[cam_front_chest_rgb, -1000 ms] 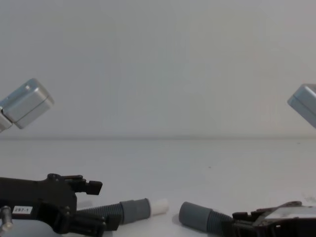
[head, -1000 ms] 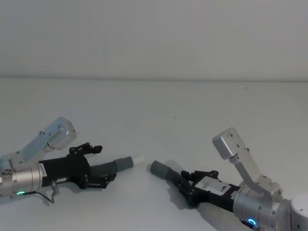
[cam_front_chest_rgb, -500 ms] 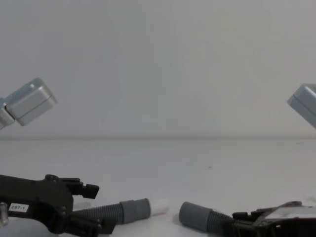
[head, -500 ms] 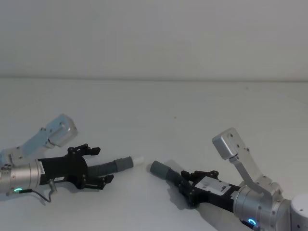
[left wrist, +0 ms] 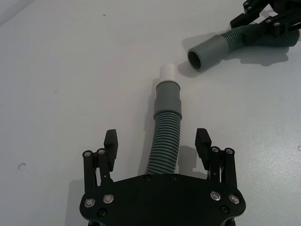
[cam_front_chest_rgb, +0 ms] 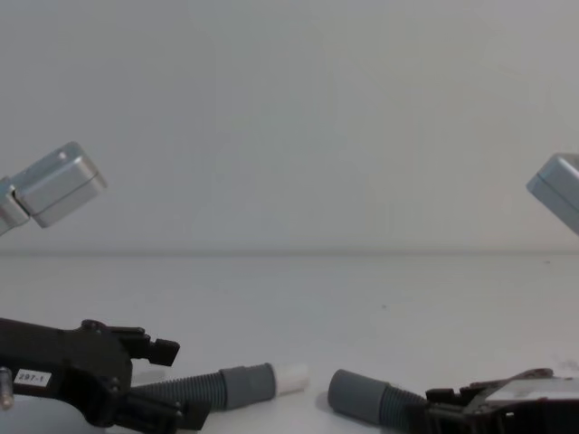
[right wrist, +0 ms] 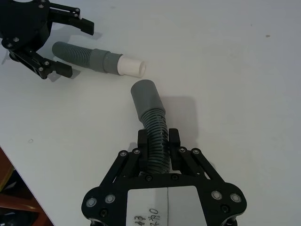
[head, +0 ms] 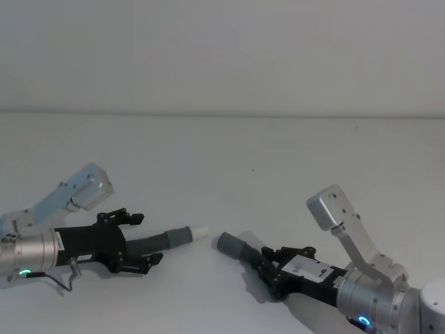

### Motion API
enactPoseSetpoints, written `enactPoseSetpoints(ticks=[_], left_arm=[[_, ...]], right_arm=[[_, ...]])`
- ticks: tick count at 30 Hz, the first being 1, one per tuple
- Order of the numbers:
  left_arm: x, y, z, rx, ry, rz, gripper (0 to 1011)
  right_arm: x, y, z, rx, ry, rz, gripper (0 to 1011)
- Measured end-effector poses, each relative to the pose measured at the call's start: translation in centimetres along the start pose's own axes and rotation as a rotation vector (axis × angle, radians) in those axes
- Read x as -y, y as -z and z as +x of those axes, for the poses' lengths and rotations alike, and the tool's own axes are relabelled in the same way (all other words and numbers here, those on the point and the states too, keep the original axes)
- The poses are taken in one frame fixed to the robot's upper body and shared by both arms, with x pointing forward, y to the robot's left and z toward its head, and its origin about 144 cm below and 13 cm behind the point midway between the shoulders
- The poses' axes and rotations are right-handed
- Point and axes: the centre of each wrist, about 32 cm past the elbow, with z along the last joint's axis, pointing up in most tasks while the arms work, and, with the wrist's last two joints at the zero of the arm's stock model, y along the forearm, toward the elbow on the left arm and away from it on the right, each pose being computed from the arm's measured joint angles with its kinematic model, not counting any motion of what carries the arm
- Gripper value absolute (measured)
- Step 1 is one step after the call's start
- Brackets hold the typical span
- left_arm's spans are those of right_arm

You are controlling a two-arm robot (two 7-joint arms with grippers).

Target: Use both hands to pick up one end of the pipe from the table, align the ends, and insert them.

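My gripper will lift the pipe's white-tipped end [left wrist: 167, 89], which will stick out straight instead of drooping, as a short, nearly straight corrugated part [left wrist: 165, 141] leads to the pipe's cuff.
Two pieces of hose lie on the white table [head: 278, 160] with their ends facing each other across a small gap. The white-tipped end [head: 189, 234] points right, and the wider grey socket end [head: 229, 244] points left. My left gripper [head: 144, 238] is open, its fingers [left wrist: 111, 141] standing either side of one corrugated hose [left wrist: 165, 136] without touching it. My right gripper [head: 268, 260] is shut on the other hose [right wrist: 153, 123] just behind the socket cuff [right wrist: 144, 94]. In the chest view the left gripper [cam_front_chest_rgb: 181, 384] and right gripper [cam_front_chest_rgb: 434, 402] sit low at the corners, the ends [cam_front_chest_rgb: 262, 380] between them.
The table runs back to a plain wall [head: 222, 56]. Its near edge [right wrist: 14, 174] shows in the right wrist view, with something orange-brown below it. Both silver elbow links [head: 83, 188] [head: 334, 205] rise above the surface.
My left gripper has drawn back to the left along the hose, still open. The hose ends and the right gripper have stayed in place.
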Motion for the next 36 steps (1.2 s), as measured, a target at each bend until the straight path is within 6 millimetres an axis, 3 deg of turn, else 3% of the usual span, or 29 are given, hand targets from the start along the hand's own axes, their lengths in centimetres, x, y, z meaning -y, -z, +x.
enactPoseSetpoints(ticks=[30, 31, 36], left_arm=[[0.14, -0.03, 0.01, -0.010, 0.011, 0.019, 996], [0.14, -0.02, 0.01, -0.011, 0.011, 0.019, 939], [0.14, -0.01, 0.01, -0.012, 0.011, 0.021, 841]], right_arm=[[0.00, 0.00, 0.00, 0.000, 0.000, 0.000, 253], [0.00, 0.00, 0.00, 0.000, 0.000, 0.000, 253], [0.00, 0.00, 0.00, 0.000, 0.000, 0.000, 253]])
